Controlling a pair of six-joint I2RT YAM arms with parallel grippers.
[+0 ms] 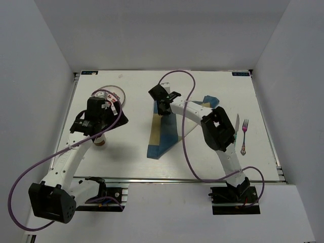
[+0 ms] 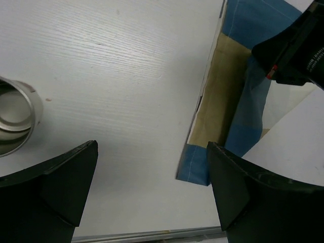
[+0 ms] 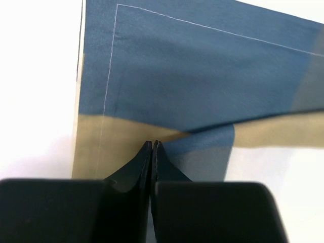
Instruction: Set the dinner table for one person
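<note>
My right gripper should keep pulling the placemat's folded-over flap (image 1: 168, 130), which it holds beside clear tabletop (image 1: 197, 149), toward the knife until the placemat's tan left side is lying open.
The blue-and-tan checked placemat (image 1: 161, 144) lies partly folded and lifted on the white dinner table (image 1: 212, 162). My right gripper (image 1: 163, 109) is shut on a fold of the placemat (image 3: 177, 76), its jaws pressed together in the right wrist view (image 3: 153, 144). My left gripper (image 1: 115, 120) is open and empty over bare tabletop, its fingers wide apart in the left wrist view (image 2: 152, 147). The placemat's near corner (image 2: 223, 91) lies to its right. A metal cup (image 2: 12, 119) stands to its left and also shows in the top view (image 1: 101, 142).
A plate with a patterned rim (image 1: 114, 93) sits at the back left, partly hidden by the left arm. A knife (image 1: 237, 123) and a pink-handled fork (image 1: 244, 134) lie at the right. A metal rail (image 1: 177, 179) runs along the near edge.
</note>
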